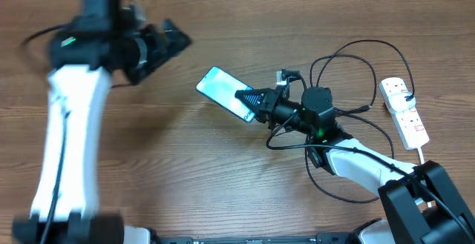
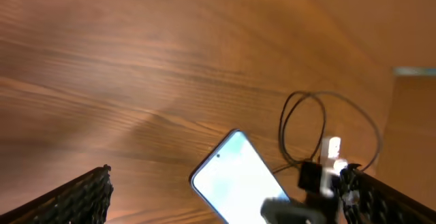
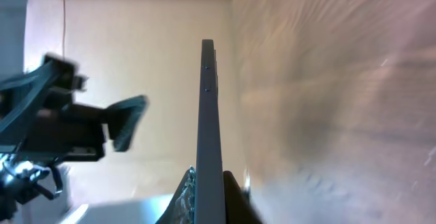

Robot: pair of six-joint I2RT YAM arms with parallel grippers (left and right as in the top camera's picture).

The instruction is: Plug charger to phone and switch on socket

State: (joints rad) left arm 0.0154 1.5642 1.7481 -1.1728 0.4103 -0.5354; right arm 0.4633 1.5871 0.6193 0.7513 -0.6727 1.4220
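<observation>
My right gripper covers the phone end the charger must meet (image 1: 249, 116), so next my left gripper takes the phone's camera end (image 1: 210, 81) before my right gripper fetches the charger.
The phone (image 1: 221, 88), its light blue screen lit, is lifted off the table and tilted. My right gripper (image 1: 254, 103) is shut on its right end. In the right wrist view the phone (image 3: 210, 115) shows edge-on, pinched between the two fingers of my right gripper (image 3: 208, 198). My left gripper (image 1: 167, 51) hangs open at the upper left, well apart from the phone. Its wrist view looks down on the phone (image 2: 231, 176) between the spread fingers (image 2: 78, 200). The charger (image 1: 349, 70) lies in loose black loops behind the right arm. The socket (image 1: 404, 110) is at the far right.
The socket's white cord (image 1: 421, 153) runs toward the front right edge. The black cable loops (image 2: 327, 122) also cross under the right arm's wrist. Bare wooden tabletop (image 1: 185, 170) spreads across the middle and left.
</observation>
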